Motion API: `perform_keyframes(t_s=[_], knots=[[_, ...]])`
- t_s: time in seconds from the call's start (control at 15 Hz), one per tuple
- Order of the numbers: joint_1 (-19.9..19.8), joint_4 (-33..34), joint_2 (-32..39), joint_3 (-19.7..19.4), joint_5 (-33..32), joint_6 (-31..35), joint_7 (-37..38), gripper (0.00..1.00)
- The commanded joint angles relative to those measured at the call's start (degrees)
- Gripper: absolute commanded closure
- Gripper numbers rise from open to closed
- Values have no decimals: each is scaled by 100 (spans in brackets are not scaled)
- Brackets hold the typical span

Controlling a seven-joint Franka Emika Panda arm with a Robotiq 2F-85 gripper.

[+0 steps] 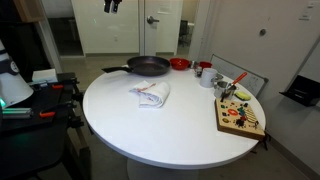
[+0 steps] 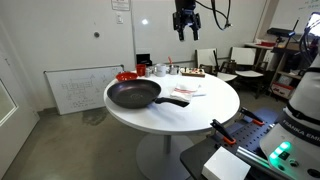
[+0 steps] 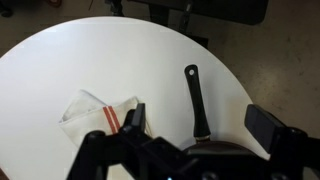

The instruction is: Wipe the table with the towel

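Observation:
My gripper should swing across over the towel before it goes down, because it hangs open and high by the frying pan's handle, with the towel off to one side.
A white towel with red stripes lies crumpled on the round white table. It also shows in the other exterior view and in the wrist view. My gripper hangs high above the table, well clear of the towel. It barely shows at the top of an exterior view. In the wrist view its fingers are spread wide and hold nothing.
A black frying pan sits at the table's far side, its handle pointing across the table. A red bowl, cups and a wooden board with items stand along one edge. Chairs stand beyond.

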Motion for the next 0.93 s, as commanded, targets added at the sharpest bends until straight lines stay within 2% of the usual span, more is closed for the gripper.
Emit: perform_keyframes(t_s=[0.0, 0.27, 0.33, 0.47, 0.67, 0.87], knots=[[-96, -51, 190, -104, -289, 350, 102, 0], [-445, -127, 601, -338, -1052, 1560, 899, 0], [-541, -107, 770, -449, -1048, 1844, 1038, 0], [-755, 32, 1230, -736, -673, 2152, 1098, 0], [-1059, 121, 1907, -1115, 51, 2494, 780, 0], [-1284, 89, 2233, -1163, 1226, 2962, 341, 0]])
